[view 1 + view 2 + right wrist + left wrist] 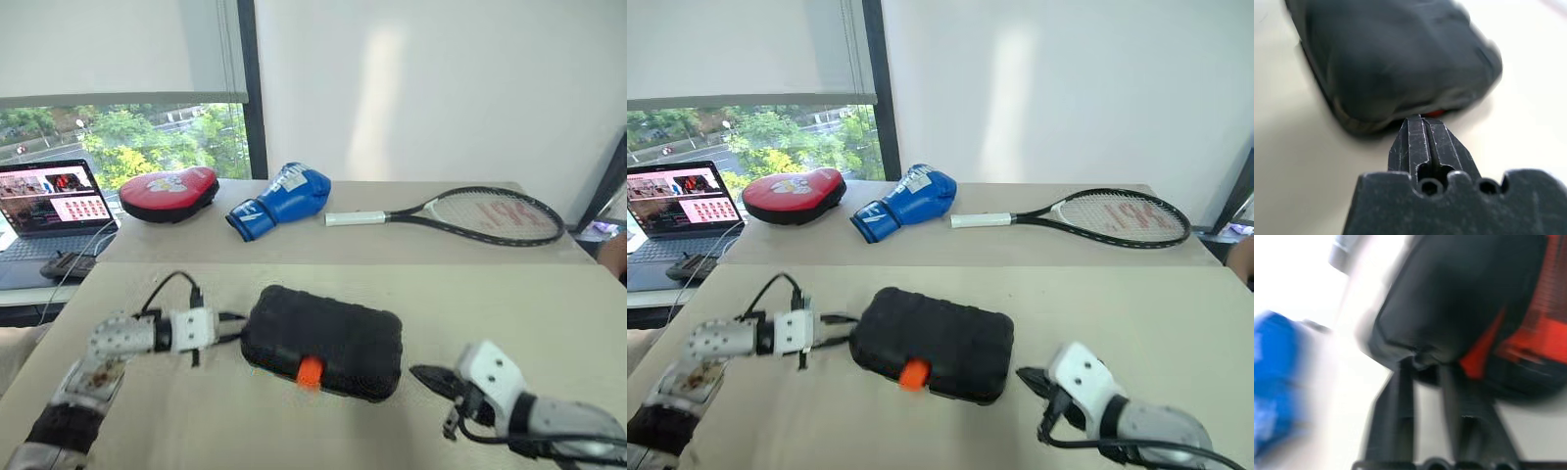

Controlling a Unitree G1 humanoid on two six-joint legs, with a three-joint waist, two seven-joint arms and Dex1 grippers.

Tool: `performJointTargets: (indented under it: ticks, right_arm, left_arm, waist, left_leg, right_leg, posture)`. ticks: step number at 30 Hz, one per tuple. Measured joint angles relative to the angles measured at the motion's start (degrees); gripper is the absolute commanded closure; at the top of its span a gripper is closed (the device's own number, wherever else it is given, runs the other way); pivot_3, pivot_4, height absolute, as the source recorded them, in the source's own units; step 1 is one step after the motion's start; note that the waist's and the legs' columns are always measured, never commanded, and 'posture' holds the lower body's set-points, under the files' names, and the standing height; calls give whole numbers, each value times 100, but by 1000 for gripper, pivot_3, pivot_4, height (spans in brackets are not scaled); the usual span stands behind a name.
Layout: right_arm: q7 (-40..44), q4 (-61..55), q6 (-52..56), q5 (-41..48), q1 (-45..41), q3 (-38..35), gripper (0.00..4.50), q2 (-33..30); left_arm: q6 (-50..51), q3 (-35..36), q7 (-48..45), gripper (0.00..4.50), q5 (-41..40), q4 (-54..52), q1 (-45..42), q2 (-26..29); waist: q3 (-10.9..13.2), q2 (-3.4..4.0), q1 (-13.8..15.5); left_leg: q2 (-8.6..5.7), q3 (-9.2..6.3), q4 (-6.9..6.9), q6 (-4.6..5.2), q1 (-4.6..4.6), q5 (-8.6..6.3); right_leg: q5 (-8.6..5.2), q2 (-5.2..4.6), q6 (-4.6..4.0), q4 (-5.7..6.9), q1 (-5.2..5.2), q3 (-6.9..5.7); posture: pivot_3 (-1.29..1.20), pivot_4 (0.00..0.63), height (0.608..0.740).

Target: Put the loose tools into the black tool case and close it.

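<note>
The orange latch [310, 372] is hanging open and my left gripper is at the end of the case, so that gripper should hold the lid [284, 328] down while my right gripper closes the latch.
The black tool case [323, 338] lies closed on the near table, its orange latch [310, 371] on the front edge. My left gripper [233, 327] is at the case's left end, open, with its fingertips right by the case's wall and nothing between them. In the left wrist view the two fingers [1393, 416] stand apart in front of the case [1464, 298]. To the right of the case, a short gap away, my right gripper [426, 376] is shut and empty. Its closed tips [1421, 120] point at the case's end [1396, 58]. The loose tools are out of view.
On the far table lie a red punch pad [168, 193], a blue boxing glove [281, 199] and a tennis racket [480, 213]. An open laptop [54, 211] stands at the far left with a small black device [67, 264] in front of it.
</note>
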Motion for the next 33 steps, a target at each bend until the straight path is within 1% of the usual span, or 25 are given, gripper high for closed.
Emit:
performJointTargets:
  ticks: [1,2,3,5,6,7,8,9,10,11,12,13,14,15,16,17,18,20,21,22,25,27,30,31,33]
  right_arm:
    - [48,-109,2,142,142,-268,3164,91]
    - [104,-219,23,302,283,-460,2787,139]
    - [201,-346,58,464,412,-628,2556,125]
    - [426,-533,193,752,674,-797,1805,10]
    - [496,-613,305,948,750,-827,1793,-42]
    - [556,-681,428,1149,782,-769,1793,-125]
    - [587,-791,635,1439,742,-562,1986,-302]
    - [589,-826,717,1530,716,-440,2259,-379]
    - [532,-863,875,1517,480,-48,2638,-546]
    - [457,-857,979,1497,327,211,2831,-602]
    - [319,-820,1097,1423,54,464,3247,-652]
    - [203,-709,1311,1383,-191,709,3523,-764]
    - [162,-612,1450,1348,-338,874,3879,-856]
    - [118,-481,1603,1338,-561,1059,4200,-916]
    - [51,-311,1781,1325,-929,1302,4499,-926]
    - [4,-182,1871,1294,-1244,1456,4500,-919]
    - [-86,39,2082,1294,-1757,1609,4500,-816]
    - [-381,564,2562,1284,-2601,1755,4500,-498]
    - [-618,1003,2866,1236,-3219,1791,4500,-278]
    - [-742,1236,2970,1196,-3538,1796,4500,-202]
    - [-1015,2243,3161,864,-4708,2002,4500,-17]
    - [-1090,3269,2695,375,-5425,2394,4500,157]
    - [-904,4134,1958,-23,-5689,2659,4500,269]
    - [-801,4175,1878,-46,-5686,2667,3923,246]
    - [-374,3852,1872,151,-5486,2561,3478,-9]
  left_arm:
    - [608,106,-44,1730,-234,-31,95,55]
    - [1181,162,-92,1282,-463,-49,144,142]
    - [1710,245,-150,1078,-664,-47,165,219]
    - [2409,390,-225,291,-941,-64,156,329]
    - [2726,433,-253,62,-1070,-85,108,337]
    - [3071,449,-265,62,-1211,-128,9,336]
    - [3548,453,-282,15,-1428,-254,-196,316]
    - [3694,451,-286,0,-1500,-311,-298,297]
    - [3933,472,-245,260,-1600,-432,-513,203]
    - [4032,472,-202,531,-1657,-509,-648,117]
    - [4134,474,-131,731,-1715,-612,-760,41]
    - [4295,488,-39,1029,-1779,-663,-875,-41]
    - [4394,487,19,1463,-1796,-678,-967,-93]
    - [4507,502,95,1787,-1807,-698,-1042,-124]
    - [4638,531,191,2238,-1821,-716,-1125,-166]
    - [4702,532,234,2567,-1826,-727,-1195,-202]
    - [4786,554,272,3043,-1869,-779,-1241,-221]
    - [4946,564,323,3776,-1975,-983,-1337,-272]
    - [5039,566,358,4260,-2024,-1080,-1369,-288]
    - [5087,556,373,4465,-2044,-1153,-1408,-320]
    - [5205,558,411,4465,-2121,-1356,-1453,-349]
    - [5276,524,427,4465,-2144,-1382,-1535,-424]
    - [5280,271,402,4465,-2061,-1378,-1738,-519]
    - [5280,173,365,4500,-2026,-1373,-1806,-557]
    - [5207,-150,286,4500,-1902,-1287,-2104,-795]
  waist:
    - [0,0,19]
    - [0,0,39]
    - [0,0,56]
    - [-1,-1,85]
    - [-1,-1,95]
    - [-1,-2,106]
    - [0,-7,113]
    - [-1,-11,115]
    - [-3,-17,112]
    - [-3,-18,106]
    - [-3,-18,105]
    - [-3,-19,92]
    - [-2,-21,82]
    - [2,-26,71]
    - [4,-30,62]
    - [6,-33,57]
    - [9,-37,41]
    - [20,-54,34]
    - [24,-55,26]
    - [27,-53,32]
    - [29,-52,38]
    - [28,-52,32]
    - [29,-51,70]
    - [29,-51,71]
    - [29,-51,89]
  left_leg:
    - [0,0,2,-1,6,1]
    - [2,0,3,-1,8,1]
    - [2,-1,3,-1,7,2]
    - [4,-7,3,0,6,2]
    - [4,-9,1,13,2,7]
    - [4,-11,3,29,-2,13]
    - [3,-13,4,45,-17,21]
    - [3,-14,4,45,-24,22]
    - [2,-15,7,43,-28,23]
    - [0,-14,10,41,-32,24]
    - [-3,-14,11,33,-42,29]
    - [-4,-13,12,18,-43,38]
    - [-4,-13,11,17,-47,39]
    - [-2,-13,11,18,-51,39]
    - [-1,-13,11,18,-53,39]
    - [-1,-12,12,18,-54,39]
    - [1,-12,12,18,-55,39]
    - [3,-13,15,21,-66,39]
    - [4,-12,18,19,-67,41]
    - [2,-11,18,21,-77,44]
    - [-2,-9,17,-19,-90,71]
    - [-9,-7,15,-24,-100,74]
    - [-9,-8,15,-25,-126,78]
    - [-9,-10,15,-23,-135,79]
    - [-9,-13,42,-10,-157,73]
  right_leg:
    - [4,1,-3,3,0,1]
    - [17,5,14,9,0,2]
    - [26,12,27,12,-2,4]
    - [26,21,17,9,-4,2]
    - [44,21,-16,8,-4,2]
    - [48,22,-24,9,-7,0]
    - [49,22,-27,6,-9,-1]
    - [50,22,-29,4,-9,-1]
    - [51,22,-31,1,-10,-1]
    - [52,21,-32,2,-12,0]
    - [52,19,-32,-1,-16,2]
    - [52,20,-33,-2,-16,4]
    - [52,22,-34,-3,-18,4]
    - [52,26,-37,-4,-21,3]
    - [50,30,-41,-3,-23,3]
    - [50,31,-45,-4,-26,2]
    - [51,32,-51,-4,-28,2]
    - [59,34,-62,-1,-40,0]
    - [64,34,-68,3,-43,1]
    - [67,33,-73,3,-54,1]
    - [69,40,-74,14,-75,1]
    - [69,44,-74,35,-91,1]
    - [66,53,-72,41,-103,-11]
    - [67,53,-71,53,-107,-14]
    - [61,52,-61,54,-111,-22]
  posture:
    - [0,150,740]
    - [0,150,740]
    - [0,150,740]
    - [0,150,740]
    - [0,150,740]
    - [0,150,740]
    - [0,150,740]
    - [0,150,740]
    - [0,150,740]
    - [0,150,740]
    - [0,150,740]
    - [0,150,740]
    - [0,150,740]
    - [0,150,740]
    - [0,150,740]
    - [0,150,740]
    - [0,150,740]
    - [0,150,740]
    - [0,150,740]
    - [0,150,740]
    - [0,150,740]
    - [0,150,740]
    - [0,150,740]
    - [0,150,740]
    - [0,150,740]
